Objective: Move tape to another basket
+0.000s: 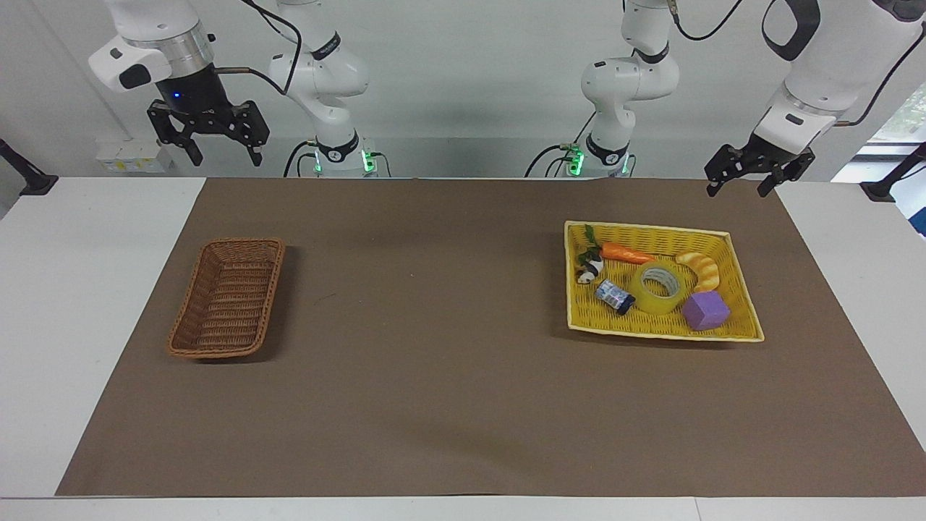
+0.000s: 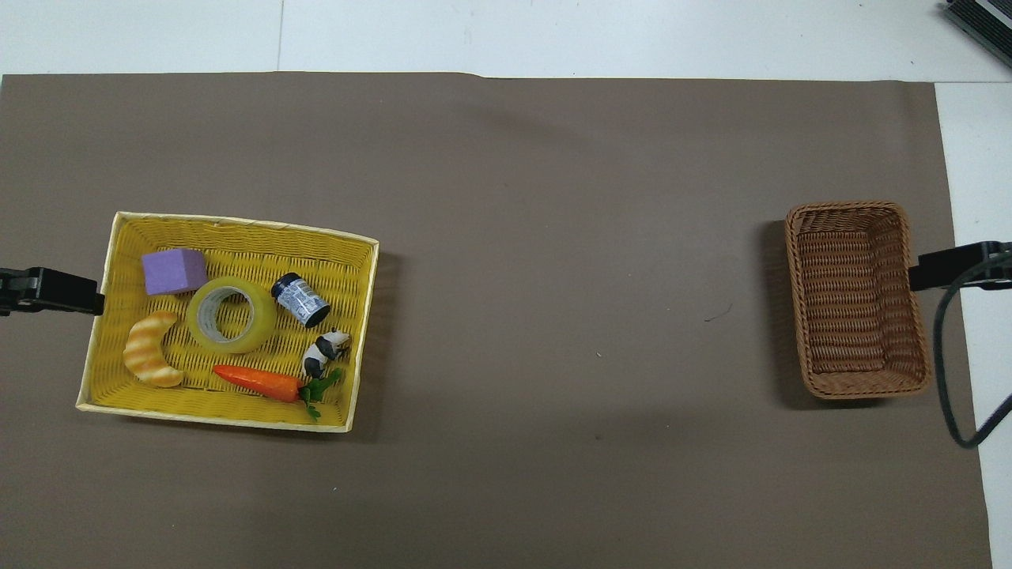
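Observation:
I should keep moving my left gripper toward the tape's rim [image 2: 198, 321] beside the toy croissant until its fingers are on both sides of the rim, because the tape's hole [image 2: 233, 316] faces up and is clear for a finger.
The tape [image 1: 657, 287] lies flat in the yellow woven tray [image 1: 651, 229] at the left arm's end of the table; it also shows in the overhead view [image 2: 232, 314]. The dark brown wicker basket [image 1: 228, 298] stands empty at the right arm's end, also in the overhead view [image 2: 858, 300]. My left gripper [image 1: 738, 187] is open and empty, raised by the tray's outer edge; its tip shows in the overhead view [image 2: 51, 291]. My right gripper [image 1: 210, 150] is open and empty, raised over the table's edge beside the basket.
In the tray [image 2: 237, 225] around the tape lie a purple cube [image 1: 705, 311], a toy croissant [image 1: 700, 268], a toy carrot [image 1: 626, 253], a small dark can [image 1: 613, 296] and a black-and-white animal figure [image 1: 589, 270]. A brown mat [image 1: 434, 376] covers the table.

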Robot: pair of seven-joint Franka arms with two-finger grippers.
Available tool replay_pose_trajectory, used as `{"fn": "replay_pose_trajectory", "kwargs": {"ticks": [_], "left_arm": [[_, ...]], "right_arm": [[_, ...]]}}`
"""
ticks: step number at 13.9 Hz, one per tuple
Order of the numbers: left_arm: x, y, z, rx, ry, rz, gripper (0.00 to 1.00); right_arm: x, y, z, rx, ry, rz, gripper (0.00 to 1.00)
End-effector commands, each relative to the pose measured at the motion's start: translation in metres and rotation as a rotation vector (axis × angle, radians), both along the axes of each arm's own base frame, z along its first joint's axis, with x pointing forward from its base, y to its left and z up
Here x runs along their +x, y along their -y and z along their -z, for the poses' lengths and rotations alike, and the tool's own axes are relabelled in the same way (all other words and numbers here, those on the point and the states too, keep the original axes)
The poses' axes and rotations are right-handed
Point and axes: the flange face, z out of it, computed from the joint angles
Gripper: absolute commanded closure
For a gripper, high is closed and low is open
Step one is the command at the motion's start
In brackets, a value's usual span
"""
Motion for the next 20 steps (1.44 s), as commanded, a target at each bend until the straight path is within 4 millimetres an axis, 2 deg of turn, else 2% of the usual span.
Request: {"fn": "replay_pose_trajectory", "kwargs": {"ticks": [1,4,7,9,12,14,16,19,20], "left_arm": [[-0.008,-0.008,0.028,0.006,0.011,-0.138,0.00],[-0.004,-0.022,0.058,0.003,0.036,-0.277,0.00],[-0.002,-0.035,0.095,-0.086,0.043,-0.369,0.03],[-0.002,-0.034,0.123,-0.103,0.034,-0.398,0.09],[-0.003,-0.027,0.156,-0.124,0.001,-0.434,0.09],[-0.004,-0.021,0.188,-0.122,-0.018,-0.435,0.09],[-0.010,-0.018,0.216,-0.116,-0.011,-0.438,0.19],[-0.008,-0.008,0.250,-0.110,0.010,-0.428,0.23],[-0.008,-0.007,0.264,-0.108,0.025,-0.433,0.28]], "right_arm": [[-0.004,0.004,-0.002,-0.003,0.009,-0.016,0.00],[-0.004,0.002,-0.002,-0.003,0.009,-0.021,0.00],[-0.004,0.003,-0.002,-0.003,0.009,-0.017,0.00],[-0.004,0.002,-0.002,-0.003,0.009,-0.019,0.00],[-0.004,0.002,-0.002,-0.003,0.009,-0.019,0.00],[-0.004,0.002,-0.002,-0.003,0.009,-0.019,0.00],[-0.004,0.002,-0.002,-0.003,0.009,-0.019,0.00],[-0.004,0.002,-0.002,-0.003,0.009,-0.019,0.00],[-0.004,0.002,-0.003,-0.003,0.010,-0.019,0.00]]}}
